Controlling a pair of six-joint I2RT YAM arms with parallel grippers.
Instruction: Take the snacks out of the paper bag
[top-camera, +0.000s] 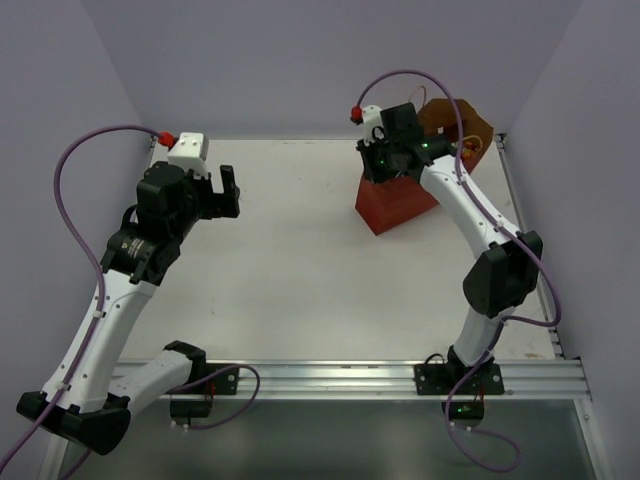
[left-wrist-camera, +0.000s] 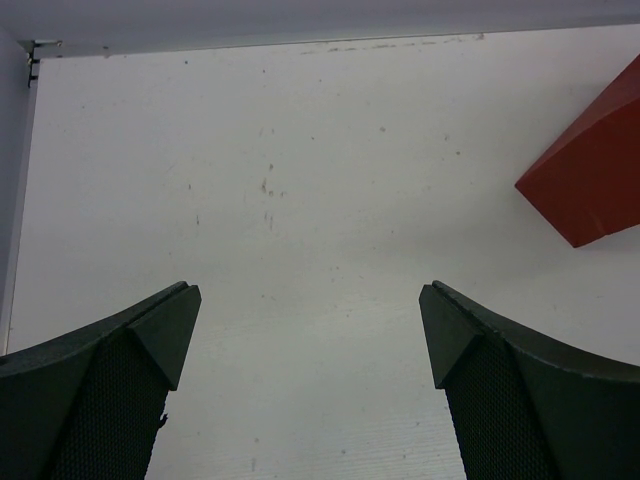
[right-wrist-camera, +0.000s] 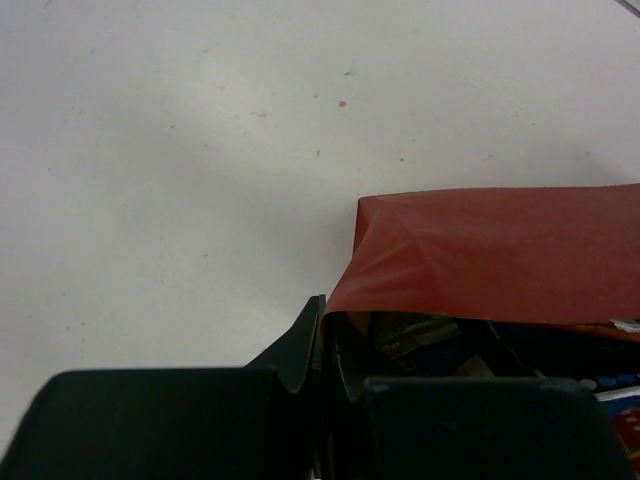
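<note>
Next, my right gripper pulls the paper bag (top-camera: 393, 208) to the table's middle (top-camera: 298, 228) before my left gripper takes the bag's rim, because the bag is far from my left gripper.
The red-brown paper bag (top-camera: 395, 205) stands upright at the back right of the table, its brown-lined mouth (top-camera: 455, 125) facing up. My right gripper (top-camera: 385, 150) sits at the bag. In the right wrist view it (right-wrist-camera: 328, 335) is shut on the paper bag's rim (right-wrist-camera: 345, 290), one finger outside and one inside. Snacks (right-wrist-camera: 425, 335) show dimly in the dark inside, with a blue-white one (right-wrist-camera: 615, 385) at the right edge. My left gripper (top-camera: 228, 190) hangs open over bare table, far left of the bag, with nothing between its fingers (left-wrist-camera: 160, 330).
A corner of the paper bag (left-wrist-camera: 590, 180) shows at the right of the left wrist view. The white table (top-camera: 290, 280) ends at purple walls at the back and sides. A metal rail (top-camera: 350, 378) runs along the near edge.
</note>
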